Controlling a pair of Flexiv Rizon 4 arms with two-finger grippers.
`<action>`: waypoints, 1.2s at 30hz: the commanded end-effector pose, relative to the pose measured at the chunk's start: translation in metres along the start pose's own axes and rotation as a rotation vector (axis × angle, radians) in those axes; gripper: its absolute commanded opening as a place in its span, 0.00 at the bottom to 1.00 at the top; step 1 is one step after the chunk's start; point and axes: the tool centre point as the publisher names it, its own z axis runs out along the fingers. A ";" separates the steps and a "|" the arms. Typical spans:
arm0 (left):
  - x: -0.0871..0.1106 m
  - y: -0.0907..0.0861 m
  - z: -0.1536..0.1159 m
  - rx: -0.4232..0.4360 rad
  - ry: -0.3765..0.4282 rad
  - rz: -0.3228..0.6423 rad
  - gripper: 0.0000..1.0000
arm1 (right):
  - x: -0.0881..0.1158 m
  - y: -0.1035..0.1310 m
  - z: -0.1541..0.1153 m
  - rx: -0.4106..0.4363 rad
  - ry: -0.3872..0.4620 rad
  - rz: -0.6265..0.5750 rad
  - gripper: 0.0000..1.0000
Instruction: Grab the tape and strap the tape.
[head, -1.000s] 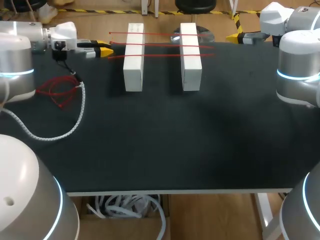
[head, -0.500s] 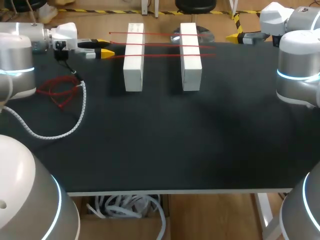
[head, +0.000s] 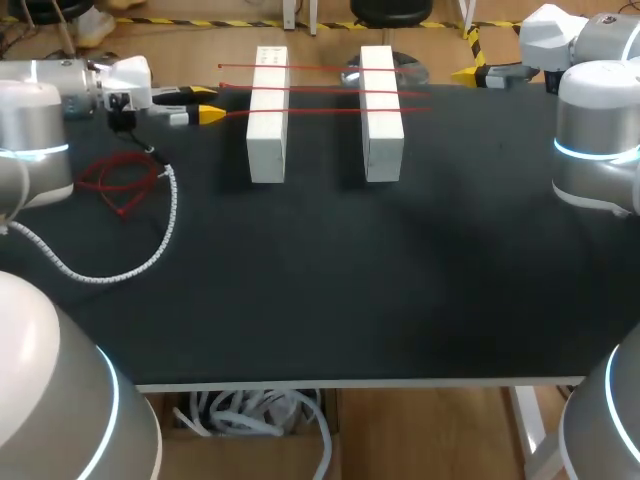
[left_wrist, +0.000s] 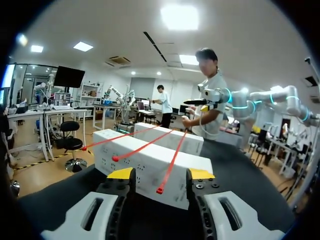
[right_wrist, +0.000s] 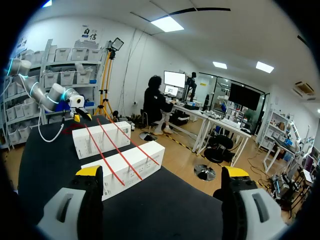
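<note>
The nearest red strap (head: 325, 110) should come off the white blocks by itself when I lift it, because a clear gap (head: 325, 100) separates it from the next strap.
Two white blocks (head: 267, 115) (head: 381, 112) stand side by side at the back of the black table. Three thin red straps (head: 320, 90) lie across both. My left gripper (head: 208, 104) hovers just left of the left block, open. The end of the nearest strap (left_wrist: 160, 190) pokes out between its yellow fingertips (left_wrist: 120, 173) and touches neither one. The near block (left_wrist: 150, 165) fills the left wrist view ahead of the left gripper (left_wrist: 160, 174). My right gripper (right_wrist: 162, 172) is wide open and holds nothing. It hangs at the table's back right (head: 482, 75), well off from the blocks (right_wrist: 127, 167).
A loose bundle of red straps (head: 120, 180) lies at the table's left side. My left arm's white coiled cable (head: 120, 262) trails over the table beside it. Dark table surface (head: 380, 280) stretches in front of the blocks.
The left gripper's fingers have spread apart around the nearest strap's end, and the arm has moved a little toward the front. The strap stays on the blocks. The right arm has not moved.
</note>
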 end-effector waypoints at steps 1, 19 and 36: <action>0.004 0.009 -0.001 0.011 0.003 0.001 0.47 | 0.000 0.000 0.000 0.000 0.000 0.000 1.00; 0.008 0.022 0.003 0.015 0.016 -0.015 0.49 | 0.000 0.000 0.000 0.000 0.000 0.000 1.00; 0.006 0.023 0.006 0.008 0.021 -0.009 0.23 | 0.000 0.000 0.000 0.000 0.000 0.000 1.00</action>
